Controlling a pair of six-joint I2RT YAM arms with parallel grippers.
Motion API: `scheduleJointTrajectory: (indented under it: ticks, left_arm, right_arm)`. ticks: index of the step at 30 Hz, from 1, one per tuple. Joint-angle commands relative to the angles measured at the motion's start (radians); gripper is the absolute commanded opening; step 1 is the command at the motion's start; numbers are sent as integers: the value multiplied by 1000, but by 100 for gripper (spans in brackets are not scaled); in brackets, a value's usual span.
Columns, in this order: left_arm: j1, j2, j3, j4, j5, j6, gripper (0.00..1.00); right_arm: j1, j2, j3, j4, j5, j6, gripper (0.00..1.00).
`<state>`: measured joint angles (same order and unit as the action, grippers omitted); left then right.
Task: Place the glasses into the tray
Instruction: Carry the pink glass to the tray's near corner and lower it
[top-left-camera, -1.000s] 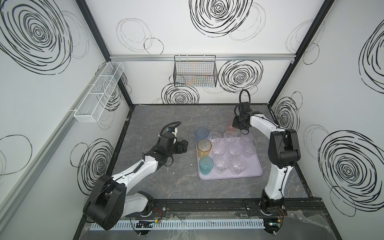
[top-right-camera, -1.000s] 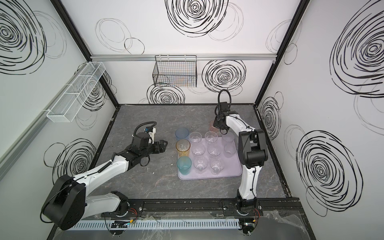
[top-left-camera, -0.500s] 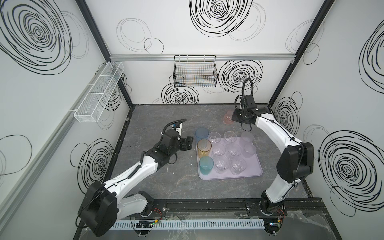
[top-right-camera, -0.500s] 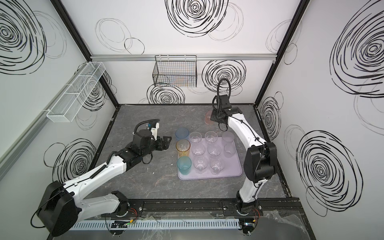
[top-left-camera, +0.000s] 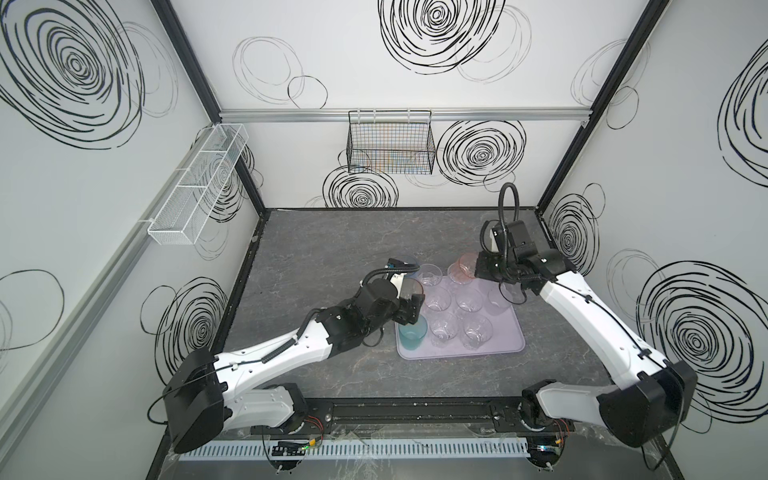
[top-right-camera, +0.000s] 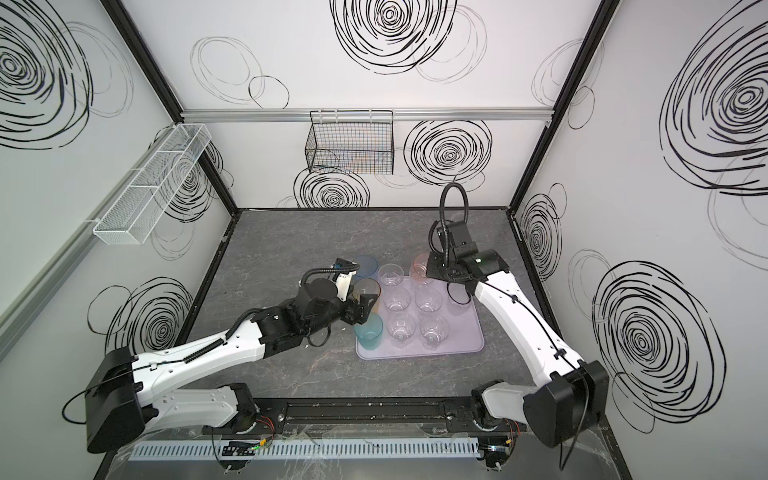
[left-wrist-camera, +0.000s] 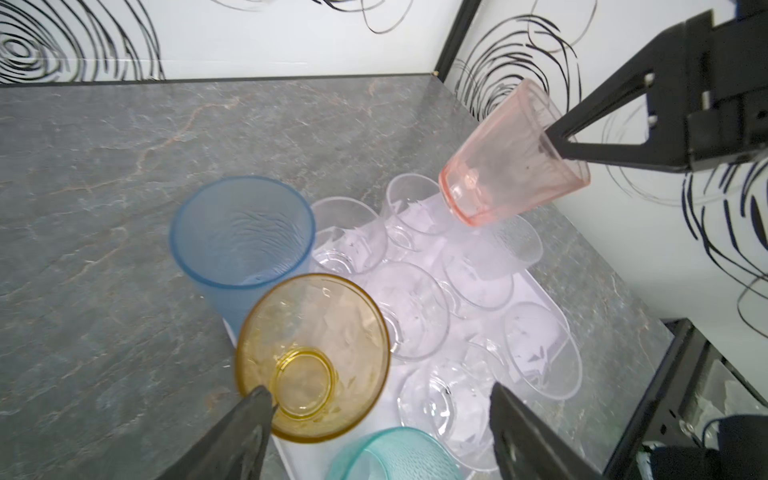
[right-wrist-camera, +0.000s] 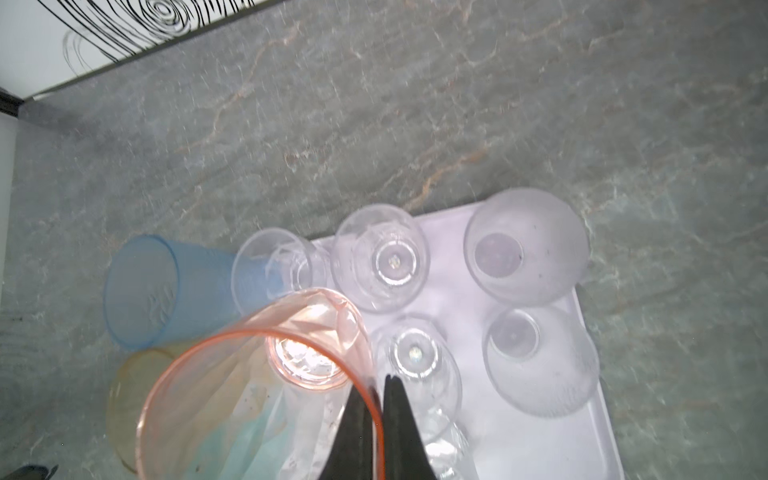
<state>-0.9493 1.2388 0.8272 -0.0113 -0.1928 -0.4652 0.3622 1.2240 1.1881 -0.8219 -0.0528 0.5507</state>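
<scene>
The robot's right gripper has the pink glass (top-left-camera: 462, 269) hanging bottom down, so it should keep carrying the glass to the tray's empty front corner (top-left-camera: 508, 333) until it stands there.
The lavender tray (top-left-camera: 505, 347) (top-right-camera: 465, 347) lies right of the table's centre and holds several clear and frosted glasses (top-left-camera: 439, 298) (left-wrist-camera: 409, 309) (right-wrist-camera: 525, 245) and a teal glass (top-left-camera: 412, 332) (left-wrist-camera: 390, 457). An amber glass (top-left-camera: 411, 286) (left-wrist-camera: 311, 361) and a blue glass (top-left-camera: 409, 266) (left-wrist-camera: 243, 232) stand at its left edge. My right gripper (top-left-camera: 478, 270) (right-wrist-camera: 376, 386) is shut on the rim of a pink glass (top-left-camera: 465, 266) (top-right-camera: 420, 266) (left-wrist-camera: 507, 166) (right-wrist-camera: 249, 374), tilted in the air over the tray's far edge. My left gripper (top-left-camera: 415, 307) (left-wrist-camera: 380, 395) hangs open and empty over the amber and teal glasses.
A black wire basket (top-left-camera: 390, 149) hangs on the back wall and a white mesh basket (top-left-camera: 199, 183) on the left wall. Grey stone table (top-left-camera: 332, 249) stretches left of and behind the tray. A black rail (top-left-camera: 395, 409) runs along the front.
The right gripper has carried the pink glass up from the table behind the tray and over the tray's far edge. The left gripper has moved right, up to the amber glass, still open.
</scene>
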Motion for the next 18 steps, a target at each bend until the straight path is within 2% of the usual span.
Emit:
scheduleJointTrajectory:
  ticks: [1, 10, 18]
  left_arm:
    - [-55, 42, 16, 83, -46, -19, 85]
    - [-148, 114, 12, 156, -46, -13, 85]
    - [-149, 109, -34, 184, -36, 6, 86]
  right_arm:
    - [2, -99, -67, -95, 68, 41, 1]
    - [-21, -240, -196, -217, 249, 112, 0]
    - [-119, -315, -234, -286, 241, 153, 0]
